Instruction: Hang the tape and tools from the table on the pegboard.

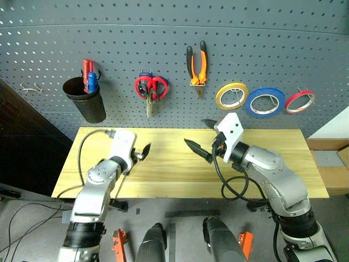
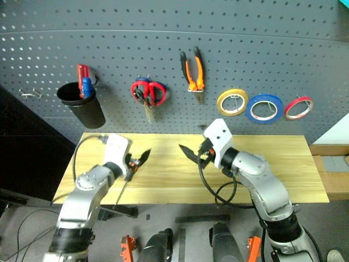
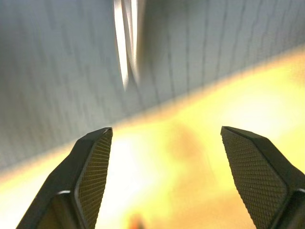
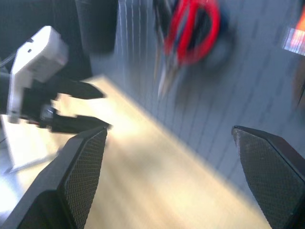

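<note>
My left gripper should continue to go down until its open fingers close around the screwdriver's handle (image 2: pixel 133 165), because the screwdriver's orange end (image 3: pixel 136 222) lies free below them, in line with the gap between them.
The blue tape (image 1: pixel 264 102) hangs on the pegboard (image 1: pixel 283 38), between a yellow roll and a red roll. The orange-and-black pliers (image 1: pixel 197 65) hang higher, near the middle. Silver scissor blades (image 3: pixel 126 52) hang down the board in the left wrist view; in the head views dark finger loops sit among the red-handled scissors (image 1: pixel 152 87) on one hook. My left gripper (image 1: pixel 145 152) is open over the left part of the table (image 1: pixel 174 177), with nothing between its fingers. My right gripper (image 1: pixel 195 132) is open above the table's middle, pointing left, also with nothing in it.
A black cup (image 1: pixel 87 101) with red and blue handles in it hangs at the board's left. The yellow roll (image 1: pixel 231 95) and the red roll (image 1: pixel 299 101) flank the blue one. A bare metal hook (image 1: pixel 30 87) sticks out at the far left.
</note>
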Available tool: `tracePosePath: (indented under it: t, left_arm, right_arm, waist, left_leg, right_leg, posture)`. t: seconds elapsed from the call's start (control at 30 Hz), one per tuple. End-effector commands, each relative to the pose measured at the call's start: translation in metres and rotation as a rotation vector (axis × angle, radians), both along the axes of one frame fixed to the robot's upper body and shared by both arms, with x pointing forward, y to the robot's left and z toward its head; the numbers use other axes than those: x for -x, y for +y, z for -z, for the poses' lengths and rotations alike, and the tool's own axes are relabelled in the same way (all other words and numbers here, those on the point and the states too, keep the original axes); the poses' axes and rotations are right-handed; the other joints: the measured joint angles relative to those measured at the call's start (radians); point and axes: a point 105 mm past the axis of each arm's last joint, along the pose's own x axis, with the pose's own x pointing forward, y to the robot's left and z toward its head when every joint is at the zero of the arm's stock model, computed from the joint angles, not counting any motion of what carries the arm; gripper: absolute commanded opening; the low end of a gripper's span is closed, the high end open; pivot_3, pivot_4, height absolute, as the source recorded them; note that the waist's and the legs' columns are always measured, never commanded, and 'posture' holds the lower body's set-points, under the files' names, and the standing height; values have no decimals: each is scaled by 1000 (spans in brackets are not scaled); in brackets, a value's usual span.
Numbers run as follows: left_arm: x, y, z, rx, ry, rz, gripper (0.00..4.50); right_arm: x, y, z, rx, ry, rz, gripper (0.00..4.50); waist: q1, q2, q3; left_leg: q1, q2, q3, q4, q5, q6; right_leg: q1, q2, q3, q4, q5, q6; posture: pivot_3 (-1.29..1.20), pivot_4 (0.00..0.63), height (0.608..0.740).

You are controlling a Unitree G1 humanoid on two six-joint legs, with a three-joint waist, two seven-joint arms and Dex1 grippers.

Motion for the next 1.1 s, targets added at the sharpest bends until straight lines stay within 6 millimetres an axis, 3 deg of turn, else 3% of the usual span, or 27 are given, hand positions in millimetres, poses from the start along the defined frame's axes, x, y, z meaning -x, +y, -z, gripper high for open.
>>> tracePosePath:
  t: [0.03, 0.17, 0.3, 0.53, 0.77, 0.87, 1.1]
  left_arm:
    - [9, 16, -6, -2, 47, -27, 3693]
    - [12, 31, 8, -16, 138, -66, 3693]
    - [4, 33, 22, -5, 194, -76, 3693]
    - [-13, 35, 48, 21, 290, -98, 3693]
    - [-13, 37, 72, 81, 402, -127, 3693]
    - [-14, 38, 77, 91, 419, -140, 3123]
    - [-16, 41, 64, 122, 365, -162, 1032]
  right_arm:
    - [10, 8, -8, -35, 51, -3, 4500]
    - [14, 15, -1, -12, 137, -1, 4500]
    - [14, 16, 4, 15, 183, 7, 4500]
    - [18, 20, 6, 44, 226, -15, 4500]
    - [20, 23, 6, 54, 234, -29, 4500]
    - [20, 24, 6, 56, 240, -33, 4500]
    - [25, 27, 5, 76, 230, -111, 4500]
  waist:
    - [-1, 0, 1]
    - [1, 1, 6]
    - [3, -1, 19]
    - [-1, 0, 26]
    - [-4, 0, 28]
    - [-5, 0, 28]
    - [-5, 0, 25]
  left_leg:
    - [0, 0, 0, 0, 0, 0]
    - [3, 1, 0, 0, 1, 1]
    - [4, 1, 1, 0, 1, 1]
    - [1, 2, 2, -4, 1, 2]
    - [1, 2, 2, -4, 1, 1]
    - [3, 3, 3, -4, 1, 1]
    - [3, 3, 4, -4, 1, 1]
  right_leg:
    - [0, 0, 0, 1, -1, 1]
    - [2, 1, 0, 1, -1, -1]
    - [2, 1, 1, 1, -3, -4]
    - [-2, 1, 0, 0, -2, -2]
    - [-2, 1, 0, -1, -2, -2]
    - [-1, 1, 0, -1, -2, -2]
    - [0, 1, 0, -2, -2, -1]
  posture:
    - [-150, 293, 740]
    - [-154, 338, 740]
    - [-160, 360, 740]
    - [-180, 362, 740]
    - [-197, 350, 740]
    - [-204, 335, 740]
    - [-192, 278, 740]
